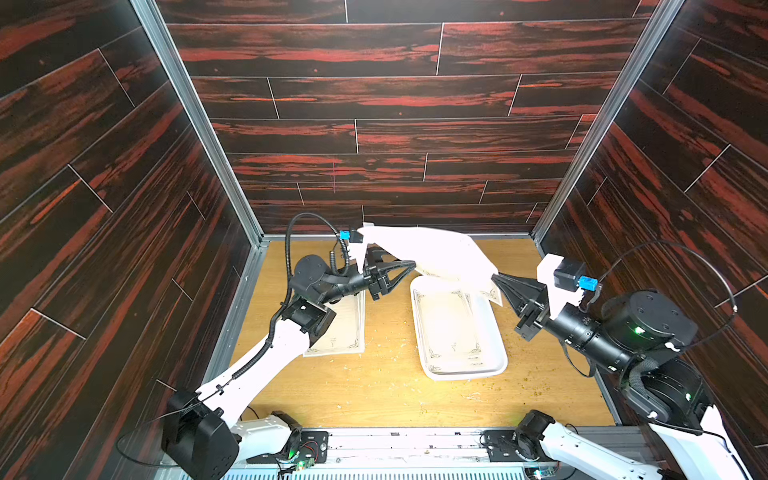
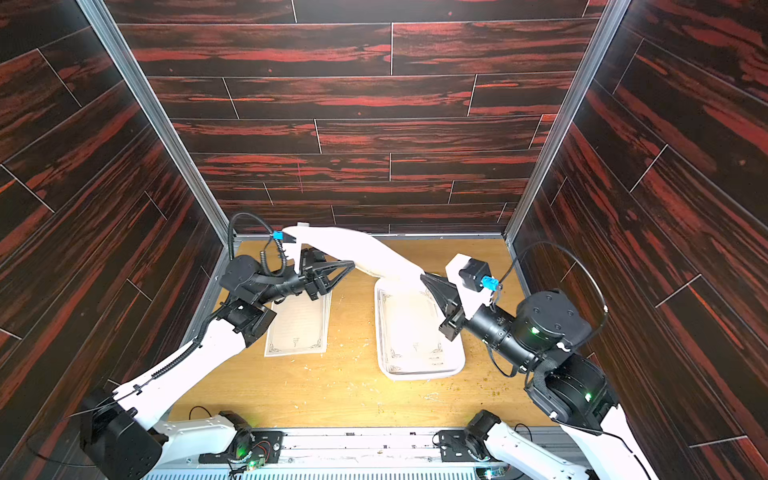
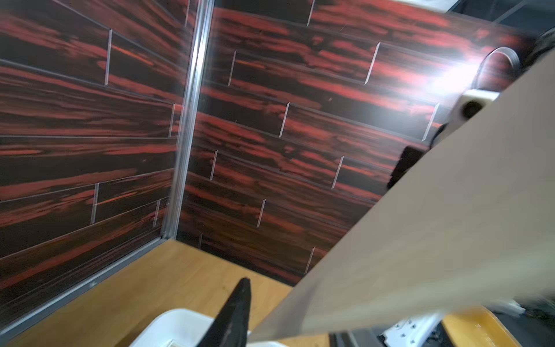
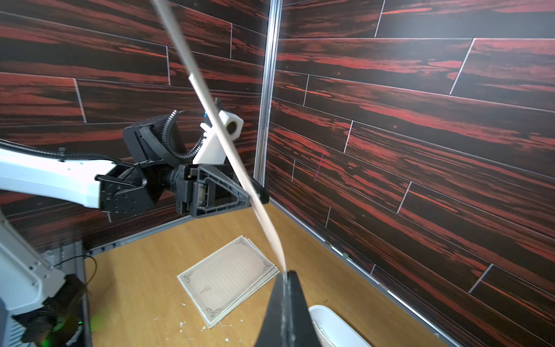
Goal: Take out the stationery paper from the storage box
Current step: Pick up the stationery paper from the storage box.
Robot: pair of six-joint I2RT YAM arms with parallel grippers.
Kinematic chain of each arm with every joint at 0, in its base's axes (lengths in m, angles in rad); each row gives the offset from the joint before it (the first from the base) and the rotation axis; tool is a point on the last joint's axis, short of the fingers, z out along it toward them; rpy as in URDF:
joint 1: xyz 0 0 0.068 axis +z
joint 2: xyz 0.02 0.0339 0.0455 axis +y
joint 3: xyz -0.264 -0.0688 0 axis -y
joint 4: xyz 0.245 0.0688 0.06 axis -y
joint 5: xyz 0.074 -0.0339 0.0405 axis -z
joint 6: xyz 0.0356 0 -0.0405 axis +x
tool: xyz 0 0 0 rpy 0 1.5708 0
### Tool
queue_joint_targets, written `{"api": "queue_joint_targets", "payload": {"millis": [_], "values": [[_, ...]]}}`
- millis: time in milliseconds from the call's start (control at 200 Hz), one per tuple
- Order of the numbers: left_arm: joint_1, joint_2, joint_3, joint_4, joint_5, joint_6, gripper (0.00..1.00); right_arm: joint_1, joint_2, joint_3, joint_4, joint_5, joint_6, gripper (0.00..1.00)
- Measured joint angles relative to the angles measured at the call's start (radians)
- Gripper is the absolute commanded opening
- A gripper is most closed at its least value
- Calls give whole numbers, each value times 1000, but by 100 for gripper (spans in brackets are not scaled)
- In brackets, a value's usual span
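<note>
Next, my left gripper closes on the sheet's edge before my right gripper lets go, because my right gripper is on the sheet's corner far from the stack.
One sheet of stationery paper hangs in the air above the far end of the storage box, a shallow white tray with more ornate sheets lying in it. My right gripper is shut on the sheet's right corner, seen edge-on in the right wrist view. My left gripper is at the sheet's left edge. Its jaws are open, with the sheet passing between them. In the left wrist view one finger stands apart from the sheet; the other is hidden behind it.
A stack of several like sheets lies on the wooden table at the left, partly under my left arm. Small crumbs are scattered over the table. Dark red wood-pattern walls close the back and both sides.
</note>
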Motion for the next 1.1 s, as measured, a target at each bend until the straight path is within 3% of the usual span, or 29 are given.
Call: {"api": "queue_joint_targets", "payload": {"millis": [75,326,421,526,882,907,1017,1052,1102], "values": [[0,-33,-16,54,16,-26,20,0,-6,0,12,-23,22,0],[-6,-141,-26,119,82,-60,20,0,12,24,31,-140,103,0],[-20,-167,-13,64,122,-29,17,0,37,54,31,-191,131,0],[-34,-194,7,-26,154,22,2,0,53,73,31,-228,156,0],[-44,-283,16,-168,173,111,0,2,54,74,32,-296,193,0],[-44,-284,20,-179,173,115,0,2,55,74,31,-296,194,6],[-44,-284,80,-312,164,161,0,2,68,93,13,-277,200,60],[-44,-282,121,-395,153,195,0,2,75,104,8,-259,200,68],[-41,-274,197,-542,127,251,0,2,88,122,2,-223,200,70]]}}
